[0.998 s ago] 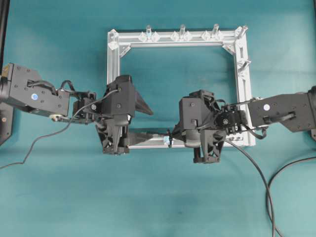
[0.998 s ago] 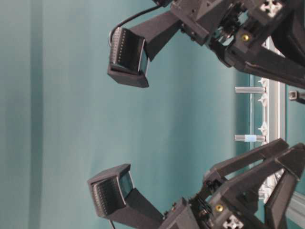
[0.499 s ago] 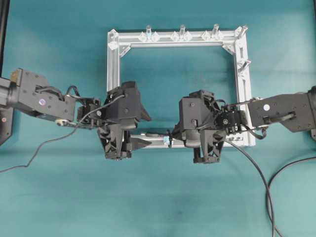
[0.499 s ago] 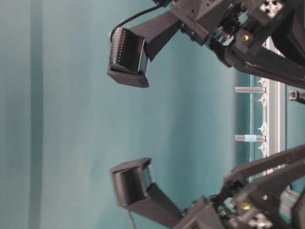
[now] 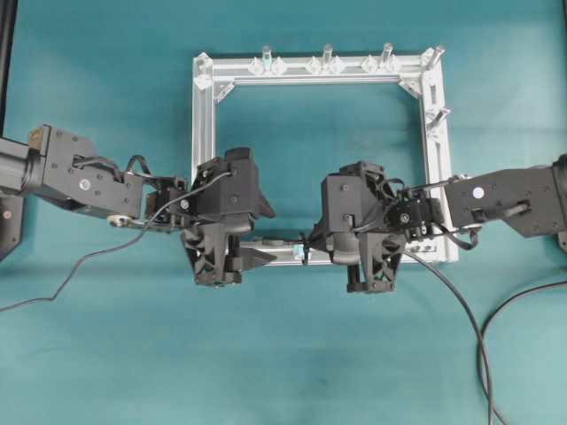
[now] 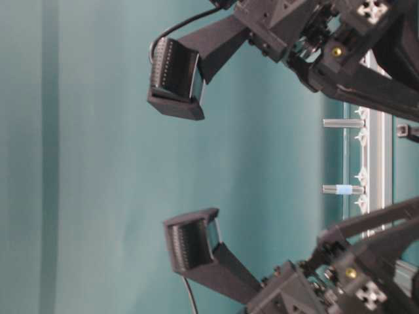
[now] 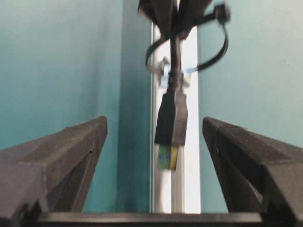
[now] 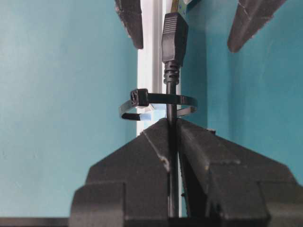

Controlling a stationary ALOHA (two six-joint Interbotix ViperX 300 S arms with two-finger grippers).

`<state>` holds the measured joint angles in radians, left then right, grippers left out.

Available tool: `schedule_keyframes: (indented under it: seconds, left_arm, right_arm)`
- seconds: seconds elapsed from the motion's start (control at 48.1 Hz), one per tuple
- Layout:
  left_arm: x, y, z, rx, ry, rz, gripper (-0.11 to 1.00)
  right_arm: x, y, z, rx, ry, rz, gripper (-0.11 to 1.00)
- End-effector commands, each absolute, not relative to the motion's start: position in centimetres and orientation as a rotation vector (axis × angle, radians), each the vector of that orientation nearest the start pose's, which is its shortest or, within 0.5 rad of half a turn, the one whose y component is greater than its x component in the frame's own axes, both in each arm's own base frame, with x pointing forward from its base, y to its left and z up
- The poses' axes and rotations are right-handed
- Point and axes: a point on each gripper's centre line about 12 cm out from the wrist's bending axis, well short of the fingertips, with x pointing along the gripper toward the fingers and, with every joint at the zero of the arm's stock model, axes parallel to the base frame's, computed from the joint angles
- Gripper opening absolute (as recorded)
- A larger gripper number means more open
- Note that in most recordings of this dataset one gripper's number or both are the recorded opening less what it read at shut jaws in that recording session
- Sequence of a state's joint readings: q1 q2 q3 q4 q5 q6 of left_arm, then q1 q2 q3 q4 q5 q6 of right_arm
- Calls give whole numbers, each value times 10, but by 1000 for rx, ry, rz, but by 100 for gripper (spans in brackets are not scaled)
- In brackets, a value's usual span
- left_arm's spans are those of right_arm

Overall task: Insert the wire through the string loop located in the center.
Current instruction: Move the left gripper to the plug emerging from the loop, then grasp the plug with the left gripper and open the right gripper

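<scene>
The thin wire (image 7: 175, 54) will slide a long way through the cable-tie loop (image 7: 221, 47) when I pull the plug, because the loop stands wide around the wire.
In the right wrist view my right gripper (image 8: 171, 124) is shut on the thin black wire (image 8: 170, 90). The wire runs on through the cable-tie loop (image 8: 161, 100), which is taped on top of the silver frame bar (image 8: 150, 56). Its black plug (image 8: 174, 38) lies just past the loop. In the left wrist view the plug (image 7: 171, 120) points at me with its metallic tip (image 7: 167, 157) showing, and the loop (image 7: 215, 52) hangs behind it. My left gripper (image 7: 154, 125) is open, its fingers (image 7: 83, 142) on either side of the plug and not touching it. From overhead the left gripper (image 5: 246, 257) faces the right gripper (image 5: 310, 241) along the near bar.
The rectangular aluminium frame (image 5: 205, 115) lies on the teal table, with upright silver pegs (image 5: 327, 55) along its far bar. Black cables trail off at the lower right (image 5: 461, 310) and lower left (image 5: 62, 283).
My left arm has moved right along the near bar, bringing its open gripper around the plug. The right gripper and the wire have not moved.
</scene>
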<state>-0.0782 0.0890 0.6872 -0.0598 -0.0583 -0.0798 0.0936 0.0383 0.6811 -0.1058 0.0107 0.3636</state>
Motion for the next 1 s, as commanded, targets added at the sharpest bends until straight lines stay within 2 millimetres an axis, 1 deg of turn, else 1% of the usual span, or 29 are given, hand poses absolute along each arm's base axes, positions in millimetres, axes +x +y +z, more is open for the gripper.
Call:
schedule_keyframes:
  seconds: [0.0, 0.062, 0.229, 0.312, 0.395, 0.54, 0.561, 0.977]
  left_arm:
    - [399, -28, 147, -104, 670, -20, 85]
    - [400, -28, 147, -104, 669, -20, 85]
    - [400, -28, 140, -103, 687, -19, 83]
    - [398, -28, 138, -102, 693, -18, 79]
    - [398, -28, 138, -105, 696, -17, 63]
    - [396, -28, 139, -107, 698, -16, 22]
    - [396, -28, 140, -105, 696, -17, 18]
    - [397, -28, 140, -103, 695, -19, 17]
  right_arm:
    - [388, 36, 159, 213, 698, 1, 8]
    - [388, 36, 159, 213, 698, 1, 8]
    - [388, 36, 159, 213, 698, 1, 8]
    - [388, 36, 160, 213, 697, 1, 8]
    - [388, 36, 159, 213, 698, 1, 8]
    - [388, 36, 159, 213, 700, 0, 8]
    - [387, 36, 159, 213, 701, 0, 8]
    - [387, 36, 158, 213, 706, -1, 8]
